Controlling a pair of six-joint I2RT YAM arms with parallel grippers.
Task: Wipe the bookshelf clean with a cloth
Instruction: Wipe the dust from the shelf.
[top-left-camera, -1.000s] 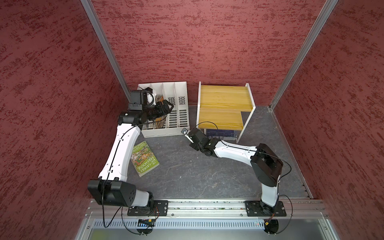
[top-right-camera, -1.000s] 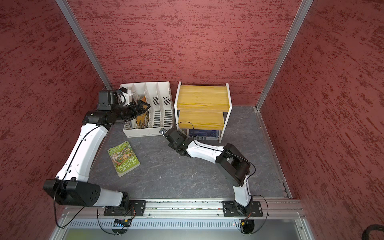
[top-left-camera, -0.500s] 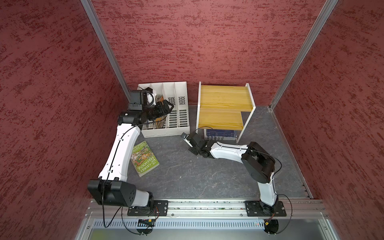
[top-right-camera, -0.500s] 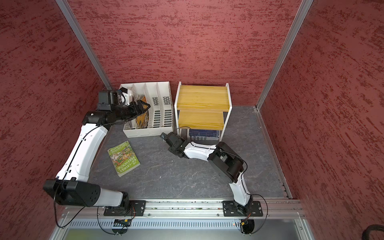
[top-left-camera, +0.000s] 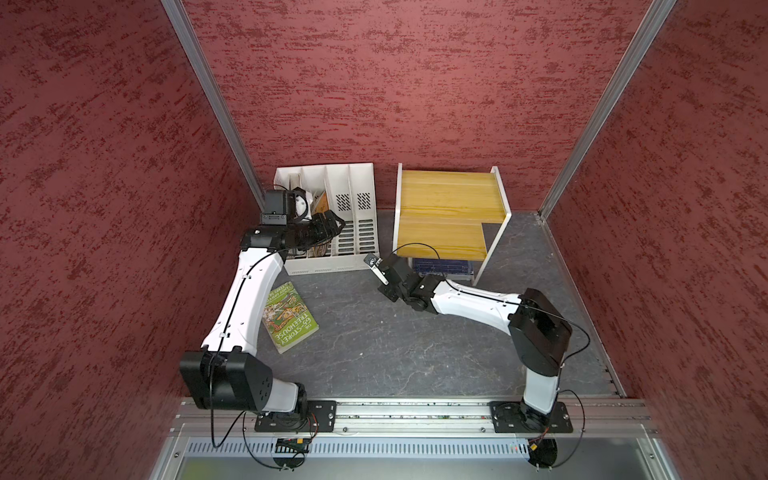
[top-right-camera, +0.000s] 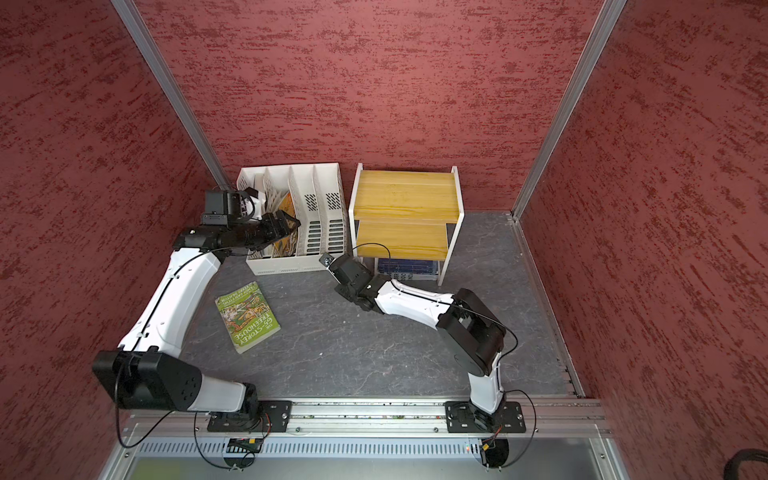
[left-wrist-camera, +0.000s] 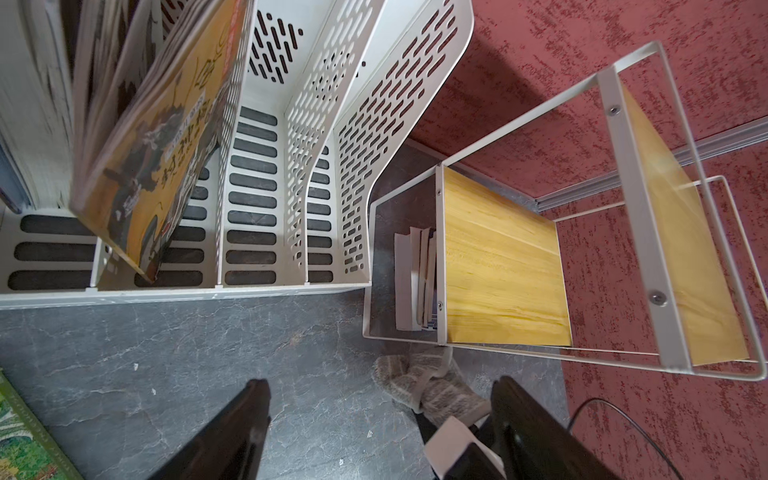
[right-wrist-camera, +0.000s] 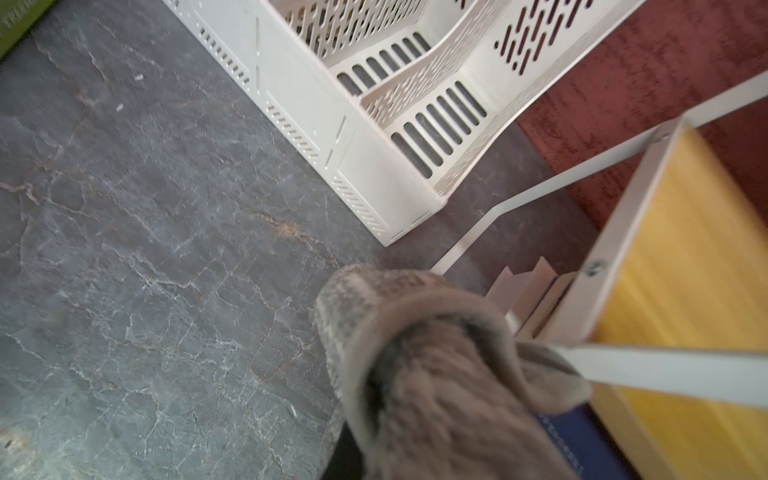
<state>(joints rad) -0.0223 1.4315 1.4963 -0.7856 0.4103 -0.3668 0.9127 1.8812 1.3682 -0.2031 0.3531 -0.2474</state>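
The file organizer is crowding the bookshelf's side frame (top-left-camera: 397, 220). Next, my right gripper moves back with the cloth while my left gripper moves the organizer's side (top-left-camera: 374, 214) away.
The bookshelf (top-left-camera: 449, 208) (top-right-camera: 405, 208), yellow-tan boards between white side panels, stands against the back wall. My right gripper (top-left-camera: 386, 286) (top-right-camera: 345, 286) hangs low at the shelf's front left corner, shut on the grey-beige striped cloth (right-wrist-camera: 436, 374). In the right wrist view the bunched cloth hides the fingers and lies against the shelf's white frame (right-wrist-camera: 665, 370). The left wrist view shows the cloth (left-wrist-camera: 428, 386) held above the floor beside that corner. My left gripper (top-left-camera: 332, 224) (left-wrist-camera: 382, 384) is open and empty above the file organizer. In both top views the cloth is hidden under the right wrist.
A white perforated file organizer (top-left-camera: 324, 266) (top-right-camera: 291, 266) holding books, one of them yellow (left-wrist-camera: 166, 124), stands left of the shelf. A green-covered book (top-left-camera: 291, 316) (top-right-camera: 249, 316) lies on the grey floor. Blue books (top-left-camera: 442, 268) lie under the lower board. Red walls close in three sides.
The right arm drew back a little toward the front half a second ago and has returned to the shelf's corner with the cloth. The left arm has moved down a little.
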